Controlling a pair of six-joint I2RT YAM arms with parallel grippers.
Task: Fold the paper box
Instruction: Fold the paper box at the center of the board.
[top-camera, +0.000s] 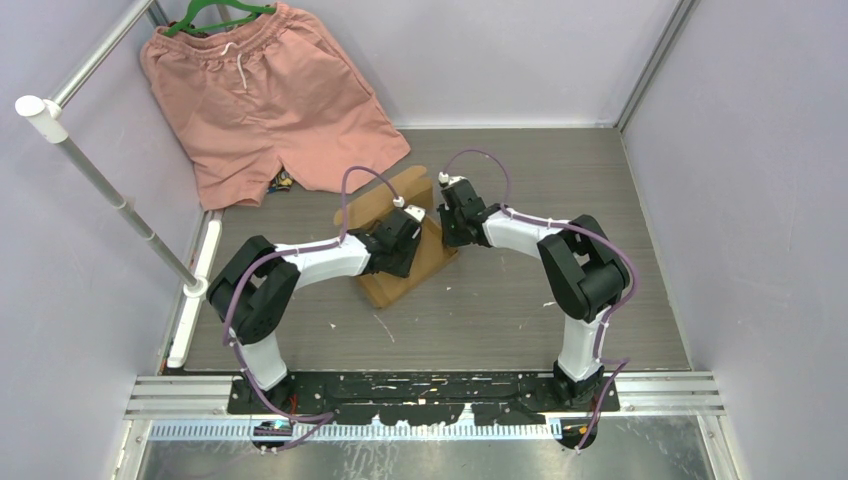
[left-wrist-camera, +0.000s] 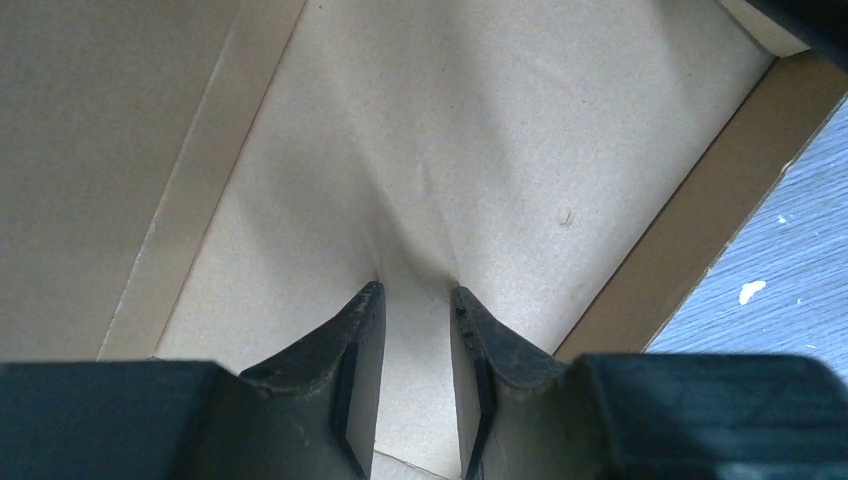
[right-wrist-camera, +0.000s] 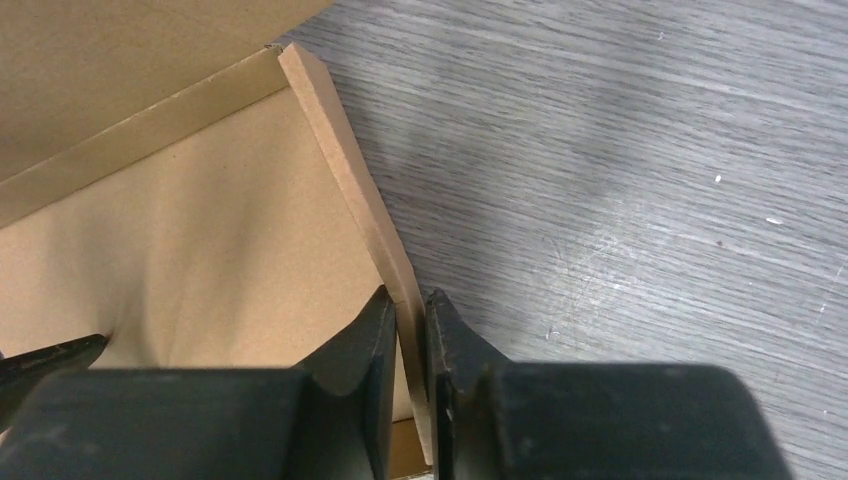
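The paper box's front edge (top-camera: 420, 280) runs at a slant between my grippers, so next my left gripper presses on the box's bottom (top-camera: 429, 246) and helps turn the box straight before any more folding.
The paper box (top-camera: 398, 286) is brown cardboard, lying partly folded at the middle of the table with both arms reaching over it. My left gripper (top-camera: 408, 238) points down into it. In the left wrist view its jaws (left-wrist-camera: 415, 290) stand apart, with both tips pressed on the box floor (left-wrist-camera: 480, 120), which creases around them; nothing is between them. My right gripper (top-camera: 448, 232) is at the box's right side. In the right wrist view it (right-wrist-camera: 408, 295) is shut on the raised side wall (right-wrist-camera: 340, 160), one finger inside the box (right-wrist-camera: 200, 230) and one outside.
Salmon-pink shorts (top-camera: 265, 100) on a green hanger hang at the back left, close behind the box. A white-capped metal rail (top-camera: 110, 190) runs along the left side. Grey walls enclose the wood-grain table (top-camera: 560, 170).
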